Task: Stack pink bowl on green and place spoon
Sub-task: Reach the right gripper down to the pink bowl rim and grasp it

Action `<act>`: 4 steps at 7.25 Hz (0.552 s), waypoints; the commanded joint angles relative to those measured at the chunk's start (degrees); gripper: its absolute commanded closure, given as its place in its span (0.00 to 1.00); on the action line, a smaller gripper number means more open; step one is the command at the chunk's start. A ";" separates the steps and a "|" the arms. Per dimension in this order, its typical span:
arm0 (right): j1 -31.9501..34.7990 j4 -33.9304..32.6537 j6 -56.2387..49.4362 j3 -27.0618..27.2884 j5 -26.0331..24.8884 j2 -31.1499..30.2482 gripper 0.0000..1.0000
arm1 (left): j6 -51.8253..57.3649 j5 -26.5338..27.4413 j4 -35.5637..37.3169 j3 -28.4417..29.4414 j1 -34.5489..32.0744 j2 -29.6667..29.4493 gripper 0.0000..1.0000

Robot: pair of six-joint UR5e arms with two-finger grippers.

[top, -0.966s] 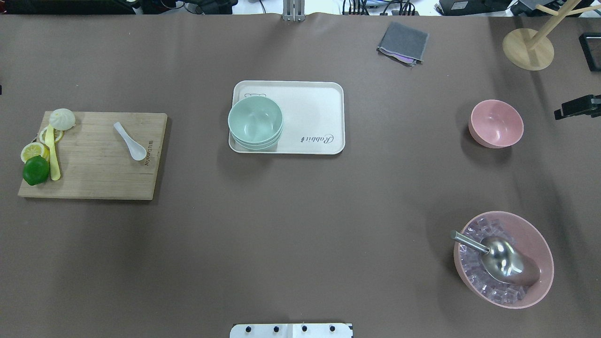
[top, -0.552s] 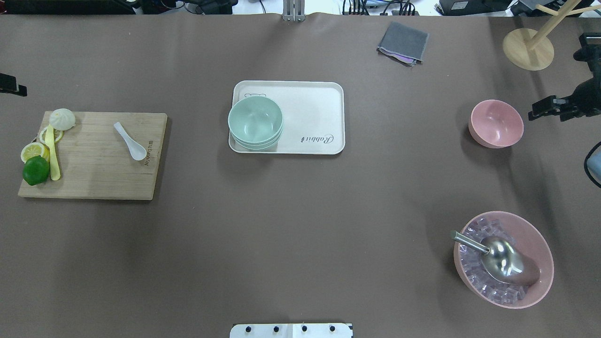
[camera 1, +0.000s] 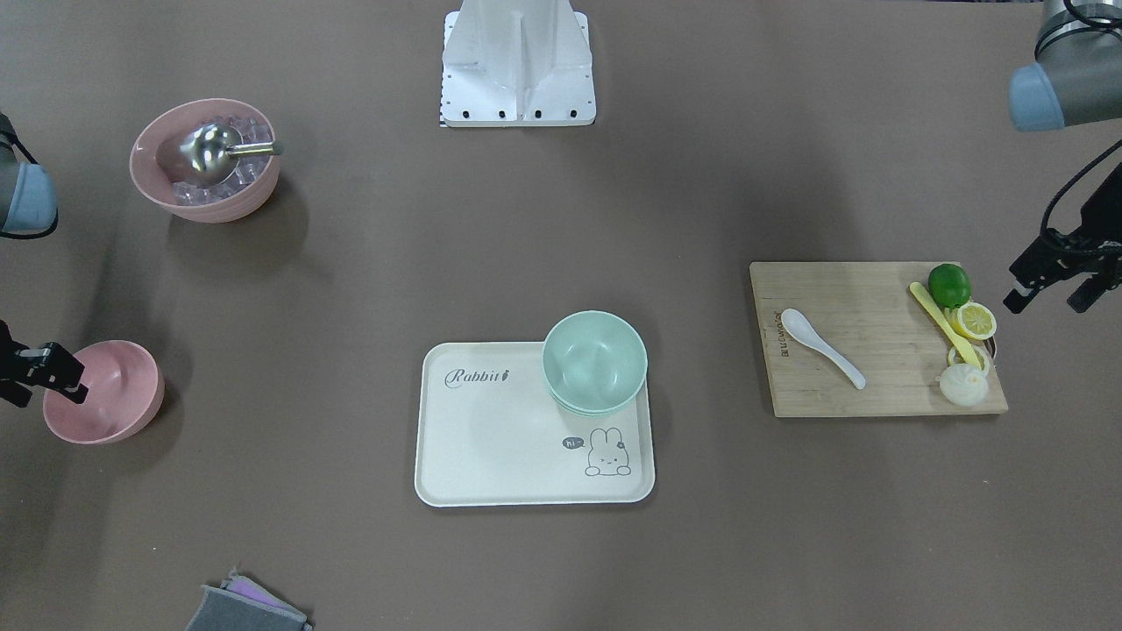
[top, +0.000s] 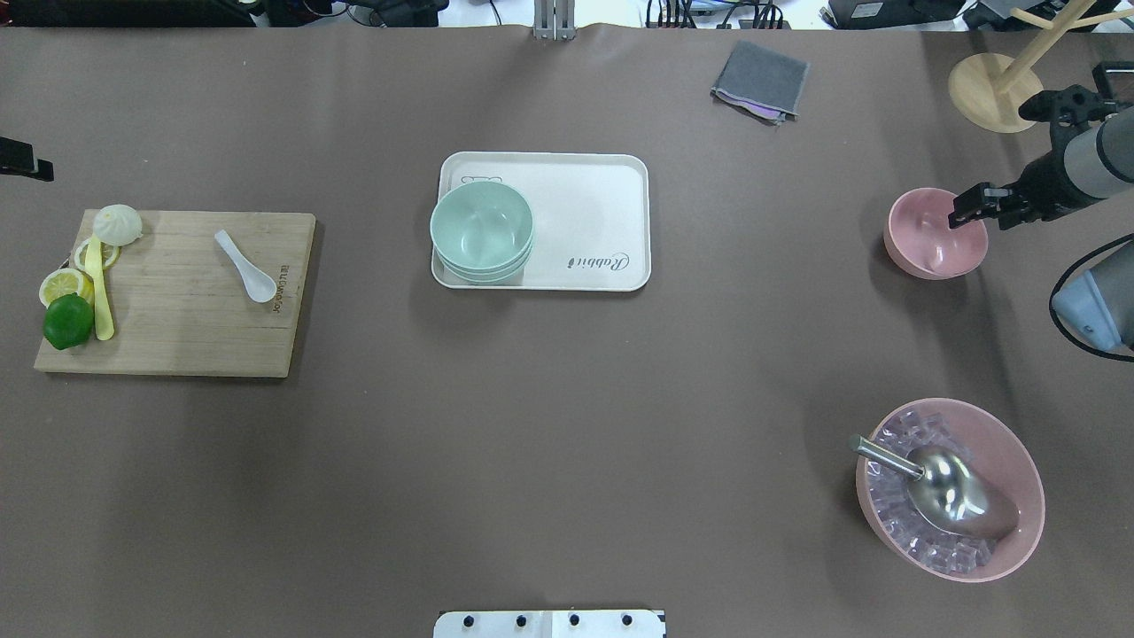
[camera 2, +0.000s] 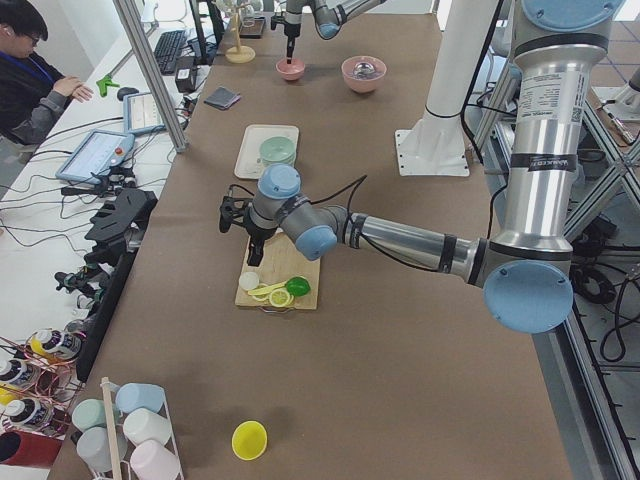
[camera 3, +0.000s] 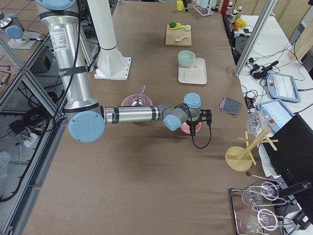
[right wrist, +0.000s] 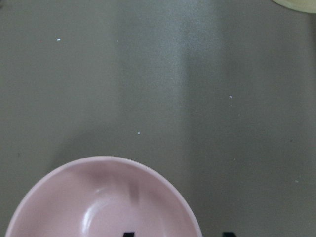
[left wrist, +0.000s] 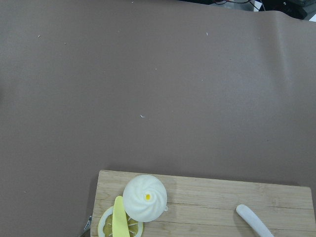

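Observation:
The stacked green bowls' rims (camera 1: 595,408) are close together, so I expect the pink bowl (camera 1: 105,391) to nest deep when the robot lowers it in, with the pink bowl's rim just above theirs.
The pink bowl (top: 930,237) stands empty on the table's right side. My right gripper (top: 974,211) is open at its right rim; in the right wrist view one fingertip (right wrist: 128,234) is inside the bowl (right wrist: 98,202) and the other outside. Stacked green bowls (top: 481,229) sit on the left end of a white tray (top: 594,213). The white spoon (top: 248,268) lies on a wooden cutting board (top: 177,328) at the left. My left gripper (camera 1: 1050,294) is open and empty, off the board's outer end, above the table.
A lime (top: 67,321), lemon slices, a yellow knife and a bun (top: 118,224) lie on the board's left end. A large pink bowl of ice with a metal scoop (top: 950,492) stands front right. A grey cloth (top: 760,81) and a wooden stand (top: 997,89) are at the back right.
My right gripper has come in from the right edge to the pink bowl's right rim. My left gripper has appeared at the left edge. Bowls and spoon have not moved.

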 commanded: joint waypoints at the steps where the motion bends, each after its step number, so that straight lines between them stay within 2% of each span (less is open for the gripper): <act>1: -0.05 0.29 -0.13 0.42 0.10 -1.25 0.80 | 0.01 0.01 0.00 -0.12 0.00 -0.20 0.02; 2: 0.04 0.29 -0.22 0.68 0.10 -1.43 0.97 | 0.01 0.01 0.00 -0.12 0.00 -0.20 0.02; 4: 0.57 0.11 -0.13 2.43 0.45 -0.82 1.00 | 0.10 0.01 0.00 -0.12 0.00 -0.29 0.02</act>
